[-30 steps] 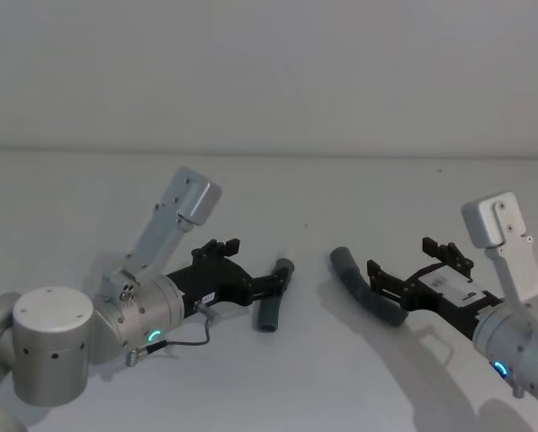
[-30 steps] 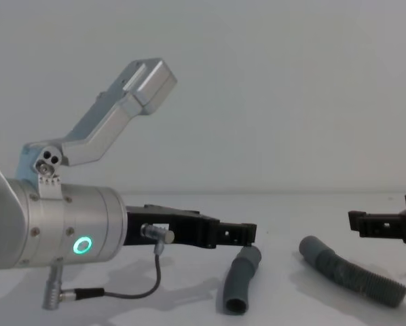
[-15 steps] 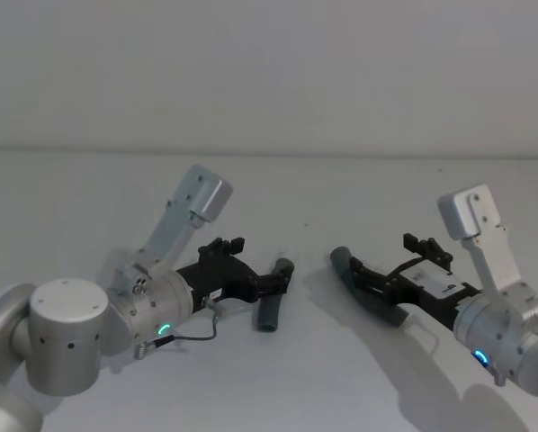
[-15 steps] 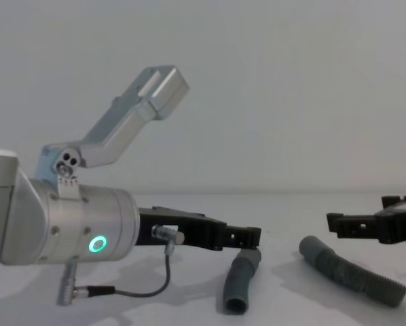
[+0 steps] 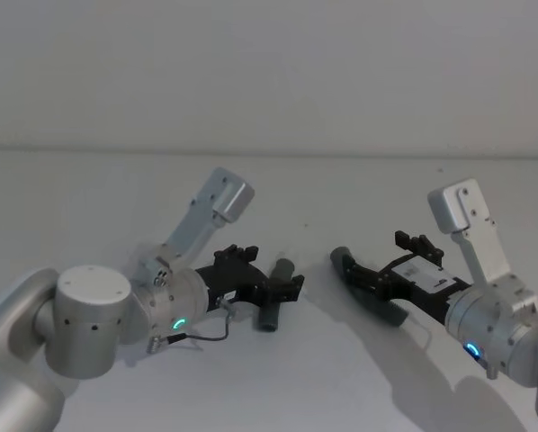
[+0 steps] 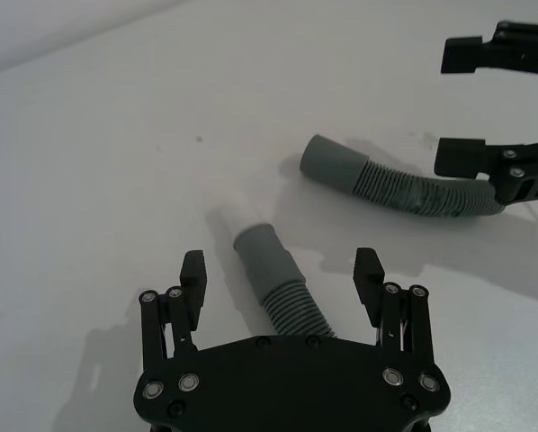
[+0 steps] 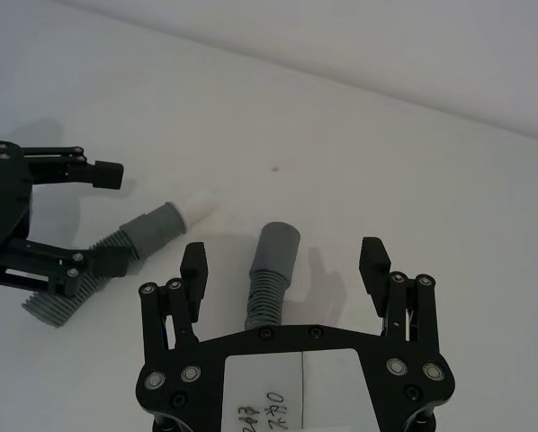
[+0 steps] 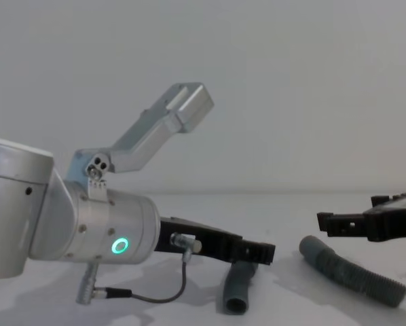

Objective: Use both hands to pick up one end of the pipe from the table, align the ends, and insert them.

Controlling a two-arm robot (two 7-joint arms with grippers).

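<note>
The smooth cuff [image 8: 316, 250] has tightly packed ribs [image 8: 360, 278] running up to it. The cuff will point straight out rather than hang down when I lift the ribbed piece.
Two dark grey pipe pieces lie on the white table [image 5: 89, 198]. The short piece [image 5: 272, 306] [image 6: 273, 279] [image 8: 237, 288] points its white tip [image 6: 231, 216] [image 7: 197, 209] away from my left gripper [image 5: 291, 286] [image 6: 281, 265] [image 8: 264, 252]. That gripper is open, its fingers standing either side of the short piece. The longer ribbed piece [image 5: 350, 266] [image 6: 404, 184] [image 8: 352, 272] lies to the right, its smooth cuff [image 7: 278, 243] towards the middle. My right gripper [image 5: 379, 259] [image 7: 284, 255] [image 8: 332, 223] is open and hovers over the ribbed body just behind the cuff.
A plain wall rises behind the table's far edge. A thin cable [image 5: 201, 335] loops from my left wrist to the left gripper. A small dark speck [image 5: 440, 169] marks the far right of the table.
Both arms have reached inward. The left gripper slid right until its fingers flank the short piece; the right gripper slid left over the ribbed piece. Neither pipe piece has moved.
</note>
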